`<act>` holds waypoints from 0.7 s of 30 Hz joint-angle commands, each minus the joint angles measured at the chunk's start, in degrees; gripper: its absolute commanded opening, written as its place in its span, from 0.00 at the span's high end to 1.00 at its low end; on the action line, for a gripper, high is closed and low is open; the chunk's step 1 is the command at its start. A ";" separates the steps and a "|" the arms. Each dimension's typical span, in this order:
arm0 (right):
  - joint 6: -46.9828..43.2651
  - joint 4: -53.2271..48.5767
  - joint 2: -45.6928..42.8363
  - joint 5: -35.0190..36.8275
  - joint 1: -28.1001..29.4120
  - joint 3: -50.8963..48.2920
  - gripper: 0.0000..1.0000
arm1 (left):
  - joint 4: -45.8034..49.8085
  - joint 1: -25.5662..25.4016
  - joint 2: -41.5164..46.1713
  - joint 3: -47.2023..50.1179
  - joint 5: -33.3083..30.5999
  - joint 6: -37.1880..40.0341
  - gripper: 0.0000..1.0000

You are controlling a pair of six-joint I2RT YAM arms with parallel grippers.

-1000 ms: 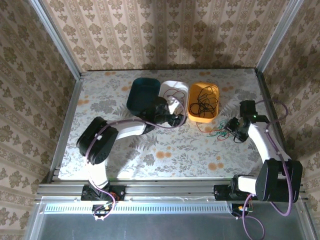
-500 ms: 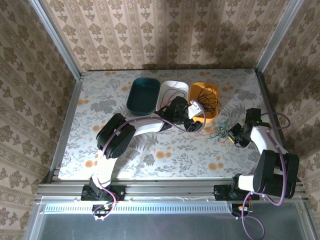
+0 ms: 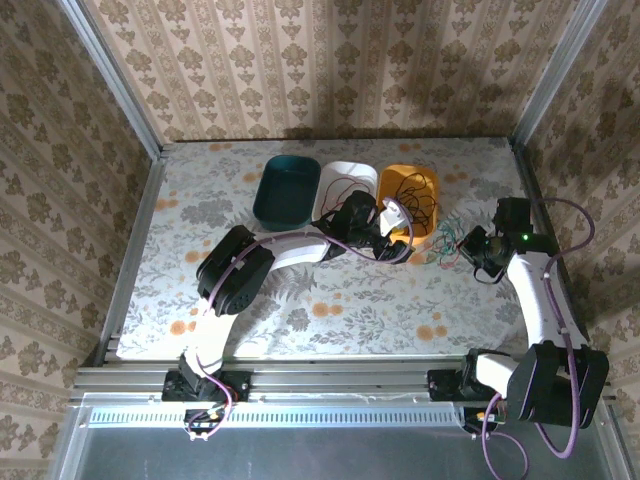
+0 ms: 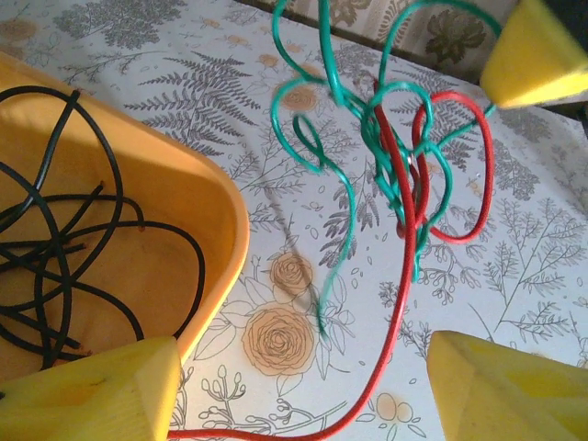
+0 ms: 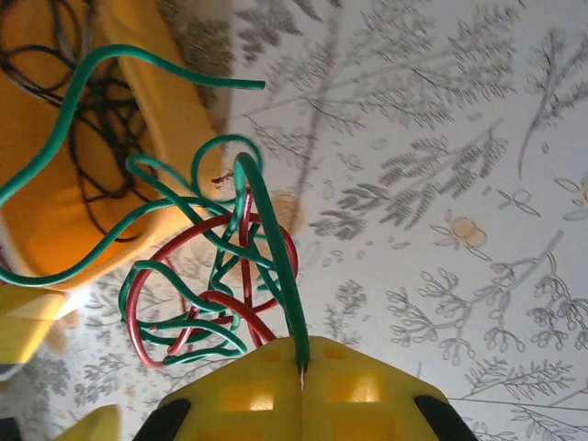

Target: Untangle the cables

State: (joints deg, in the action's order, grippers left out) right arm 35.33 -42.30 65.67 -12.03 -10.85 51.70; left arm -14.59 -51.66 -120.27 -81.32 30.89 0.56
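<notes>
The red cable goes in a loop through the green cable's knot (image 4: 412, 175), so my left gripper should pull the piece of red cable (image 4: 364, 402) away while my right gripper pulls the green cable back.
A tangle of green cable (image 4: 367, 129) and red cable (image 4: 459, 165) hangs above the table, right of the orange bin (image 4: 184, 193). My right gripper (image 5: 301, 360) is shut on one strand of the green cable (image 5: 276, 239), with the knot (image 5: 197, 299) dangling from it. It shows at the right of the top view (image 3: 470, 247), the tangle (image 3: 441, 247) to its left. My left gripper (image 4: 303, 367) stands open, low beside the orange bin (image 3: 398, 232). A red strand (image 4: 386, 367) runs loosely between its yellow fingers (image 4: 101, 390).
Three bins stand in a row at the back: teal (image 3: 287, 190), white (image 3: 352, 172) with a thin red cable in it, and orange (image 3: 415, 228) holding a black cable (image 4: 55, 266). Metal frame posts stand at the table's sides.
My right gripper has shut on the green cable and raised the tangle off the table. The left arm has swung right, from the white bin to the orange one.
</notes>
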 commanded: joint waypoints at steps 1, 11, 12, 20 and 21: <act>-0.37 -2.81 -0.91 0.78 1.89 5.14 1.00 | -1.22 0.50 0.30 -1.60 2.84 -1.41 0.28; 0.68 -2.70 0.98 -0.17 5.93 10.34 1.00 | -3.42 1.13 -0.75 -2.07 5.02 -4.05 0.38; 0.87 -2.59 0.99 -0.50 5.97 10.46 1.00 | -3.73 1.30 -1.09 -2.17 5.43 -4.56 0.44; 0.63 -3.92 -0.79 4.84 5.86 10.21 1.00 | -7.13 2.32 -0.29 -1.02 5.24 -7.50 1.00; 0.47 -4.10 -0.97 6.40 5.78 9.56 1.00 | -8.73 2.67 0.83 0.19 4.70 -8.20 1.00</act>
State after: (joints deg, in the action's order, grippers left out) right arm 35.83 -44.07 66.26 -10.07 -5.17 60.82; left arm -18.92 -49.93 -120.29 -82.15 34.94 -5.04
